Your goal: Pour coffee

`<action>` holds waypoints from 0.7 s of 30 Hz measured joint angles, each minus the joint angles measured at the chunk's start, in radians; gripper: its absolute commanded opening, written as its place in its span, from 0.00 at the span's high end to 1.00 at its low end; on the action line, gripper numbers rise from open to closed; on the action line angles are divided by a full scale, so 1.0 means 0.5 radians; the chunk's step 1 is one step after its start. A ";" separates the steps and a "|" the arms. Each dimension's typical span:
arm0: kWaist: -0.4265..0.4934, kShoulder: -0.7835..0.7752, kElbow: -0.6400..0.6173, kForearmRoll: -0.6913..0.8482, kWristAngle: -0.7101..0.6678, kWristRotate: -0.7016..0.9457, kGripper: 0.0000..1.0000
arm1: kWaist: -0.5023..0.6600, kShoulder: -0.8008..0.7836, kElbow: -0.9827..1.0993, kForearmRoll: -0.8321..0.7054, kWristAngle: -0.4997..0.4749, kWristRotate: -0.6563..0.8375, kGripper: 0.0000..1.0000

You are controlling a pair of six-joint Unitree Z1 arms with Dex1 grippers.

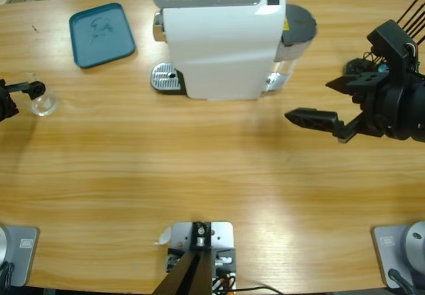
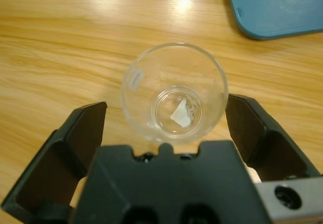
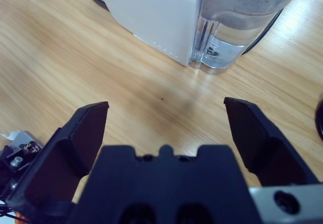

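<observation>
The pale patch at the bottom (image 2: pixel 180 114) will stay stuck there when the robot carries the small clear glass, because the patch has a torn, speckled edge (image 2: pixel 190 109).
A small clear glass (image 2: pixel 174 90) stands upright on the wooden table (image 1: pixel 199 169) at its far left (image 1: pixel 44 102). My left gripper (image 2: pixel 164 108) is open around it, one jaw on each side; the right-hand jaw sits very near the glass wall. I see no coffee in the glass, only a torn white sticker at its bottom. At the back middle stands the white coffee machine (image 1: pixel 219 42), its round metal drip tray (image 1: pixel 166 79) bare. My right gripper (image 1: pixel 309 100) hovers open and holds nothing, to the right of the machine.
A teal tray (image 1: pixel 101 34) lies at the back left, just beyond the glass (image 2: pixel 275 7). The machine's clear water tank (image 3: pixel 237 32) is on its right end, ahead of my right gripper (image 3: pixel 165 105).
</observation>
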 measured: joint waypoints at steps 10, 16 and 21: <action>0.041 0.125 0.102 -0.234 -0.039 0.008 1.00 | -0.002 0.023 0.012 -0.017 0.000 0.002 0.00; 0.048 0.127 0.214 -0.429 -0.067 0.121 1.00 | -0.002 0.034 0.026 -0.043 0.000 0.002 0.00; 0.048 0.068 0.262 -0.454 -0.074 0.259 1.00 | -0.002 0.038 0.037 -0.063 0.000 0.002 0.00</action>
